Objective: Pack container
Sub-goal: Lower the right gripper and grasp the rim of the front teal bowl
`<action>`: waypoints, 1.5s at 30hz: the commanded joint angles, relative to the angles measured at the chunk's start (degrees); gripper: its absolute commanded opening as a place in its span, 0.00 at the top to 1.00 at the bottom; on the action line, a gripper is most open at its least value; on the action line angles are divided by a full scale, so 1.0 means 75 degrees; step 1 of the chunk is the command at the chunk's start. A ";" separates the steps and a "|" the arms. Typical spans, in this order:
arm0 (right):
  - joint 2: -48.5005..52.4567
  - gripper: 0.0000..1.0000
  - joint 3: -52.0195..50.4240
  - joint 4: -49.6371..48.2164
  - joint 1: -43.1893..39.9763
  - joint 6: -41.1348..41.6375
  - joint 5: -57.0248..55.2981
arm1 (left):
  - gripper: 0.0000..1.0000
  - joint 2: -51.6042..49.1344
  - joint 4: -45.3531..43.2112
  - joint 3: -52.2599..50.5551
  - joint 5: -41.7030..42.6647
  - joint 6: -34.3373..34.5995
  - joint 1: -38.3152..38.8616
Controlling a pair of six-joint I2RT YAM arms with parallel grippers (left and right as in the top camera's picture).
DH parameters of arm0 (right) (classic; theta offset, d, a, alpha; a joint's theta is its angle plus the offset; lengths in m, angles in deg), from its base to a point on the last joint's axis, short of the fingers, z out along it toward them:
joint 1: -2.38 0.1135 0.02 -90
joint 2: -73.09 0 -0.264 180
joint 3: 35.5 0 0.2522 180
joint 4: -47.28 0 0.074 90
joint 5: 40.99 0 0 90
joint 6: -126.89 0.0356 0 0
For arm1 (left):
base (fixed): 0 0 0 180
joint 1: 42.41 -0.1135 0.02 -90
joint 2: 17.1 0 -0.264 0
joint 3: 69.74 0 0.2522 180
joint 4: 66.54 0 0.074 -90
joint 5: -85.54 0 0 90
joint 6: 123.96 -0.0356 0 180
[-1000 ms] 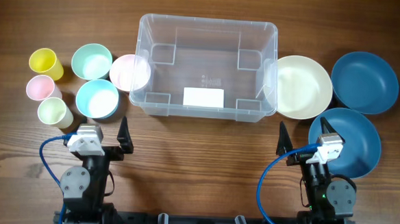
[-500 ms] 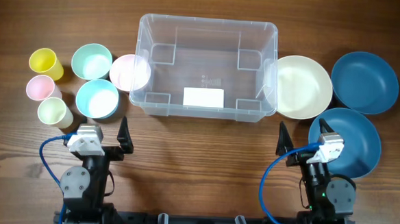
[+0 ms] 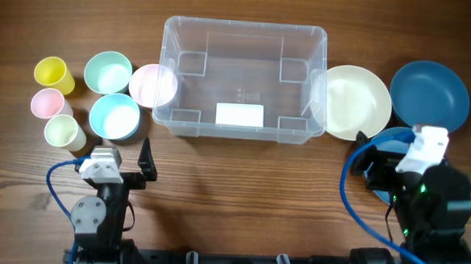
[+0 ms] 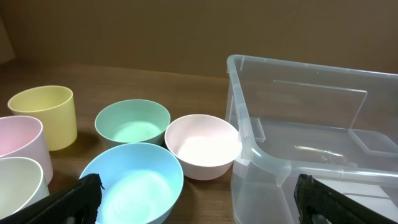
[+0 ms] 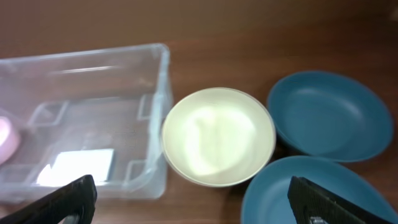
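Observation:
Next, I move my right gripper back and pinch the dark blue bowl's outer rim, because that gripper is hanging over the near dark blue bowl toward the cream bowl [image 3: 356, 103].
The clear container [image 3: 244, 35] stands empty at the table's middle, its white label [image 3: 240, 114] on the near side. It also shows in the left wrist view [image 4: 311, 124] and the right wrist view [image 5: 81, 112]. My left gripper [image 3: 123, 157] is open and empty, low at the front left, short of a light blue bowl [image 4: 134, 180]; its fingertips frame the left wrist view [image 4: 199, 199]. My right gripper [image 3: 384, 156] is open and empty, raised over the near dark blue bowl [image 3: 397, 134], looking down on a cream bowl [image 5: 217, 137].
Left of the container are a pink bowl [image 3: 151, 85], a mint bowl [image 3: 108, 72], the light blue bowl [image 3: 113, 116], and yellow [image 3: 53, 74], pink [image 3: 48, 103] and cream [image 3: 63, 131] cups. On its right are the cream bowl [image 3: 356, 103] and a second dark blue bowl [image 3: 430, 95].
My right arm has risen and moved right and away from the front edge, now covering most of the near blue bowl. The left arm and all objects have not moved.

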 commanded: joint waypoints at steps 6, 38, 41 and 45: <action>0.0152 0.00 0.1580 0.2279 -0.0020 0.0469 -0.0965 | 0.00 0.0055 -0.0023 -0.0058 0.0090 -0.0140 0.0038; 0.1192 0.00 0.2343 0.2544 -0.3293 0.1169 -0.1294 | 0.00 0.0055 -0.0023 -0.0058 0.0090 -0.0140 0.0038; 0.1702 0.00 0.2498 0.2486 -0.4191 0.1043 -0.0090 | 0.00 0.0055 -0.0023 -0.0058 0.0090 -0.0140 0.0038; 0.2731 0.00 0.2500 0.2142 -0.5799 0.1110 0.1859 | 0.00 0.0055 -0.0023 -0.0058 0.0090 -0.0140 0.0038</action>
